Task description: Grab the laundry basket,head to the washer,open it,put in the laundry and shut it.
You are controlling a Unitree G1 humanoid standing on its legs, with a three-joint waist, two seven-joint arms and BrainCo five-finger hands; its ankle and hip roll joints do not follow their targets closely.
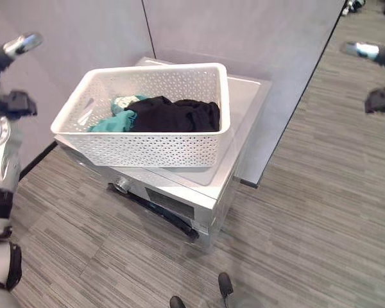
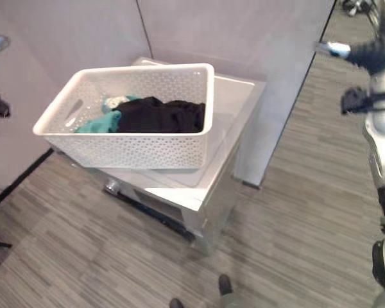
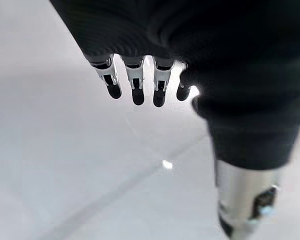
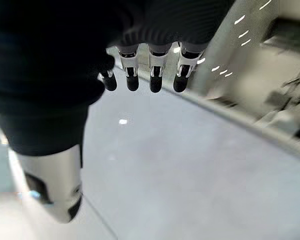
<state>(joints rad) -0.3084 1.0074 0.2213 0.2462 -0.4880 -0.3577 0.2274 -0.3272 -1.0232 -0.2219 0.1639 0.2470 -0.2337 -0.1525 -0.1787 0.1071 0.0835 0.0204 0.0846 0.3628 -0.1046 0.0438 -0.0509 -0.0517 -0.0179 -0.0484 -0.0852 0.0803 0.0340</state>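
Note:
The laundry basket (image 1: 151,149) sits crooked on the washer's flat top (image 1: 242,102), so it will slide across upright, with all its clothes, when I pull its corner.
A white perforated laundry basket (image 1: 154,151) stands on top of the low silver washer (image 1: 247,109), slightly askew and overhanging its left side. Inside lie black clothes (image 1: 176,115) and a teal garment (image 1: 112,122) with a pale piece beside it. The washer's front carries a dark round door (image 1: 160,212) and a round knob (image 1: 122,185). My left hand (image 1: 0,61) is raised at the left, well apart from the basket. In the left wrist view its fingers (image 3: 137,82) hang relaxed around nothing. My right hand (image 2: 366,54) is raised at the far right, its fingers (image 4: 155,75) likewise open and empty.
Grey partition walls (image 1: 199,32) close in behind the washer and on the left. A dark vertical edge (image 1: 321,58) marks the end of the right panel. Striped grey carpet floor (image 1: 308,224) stretches in front and to the right.

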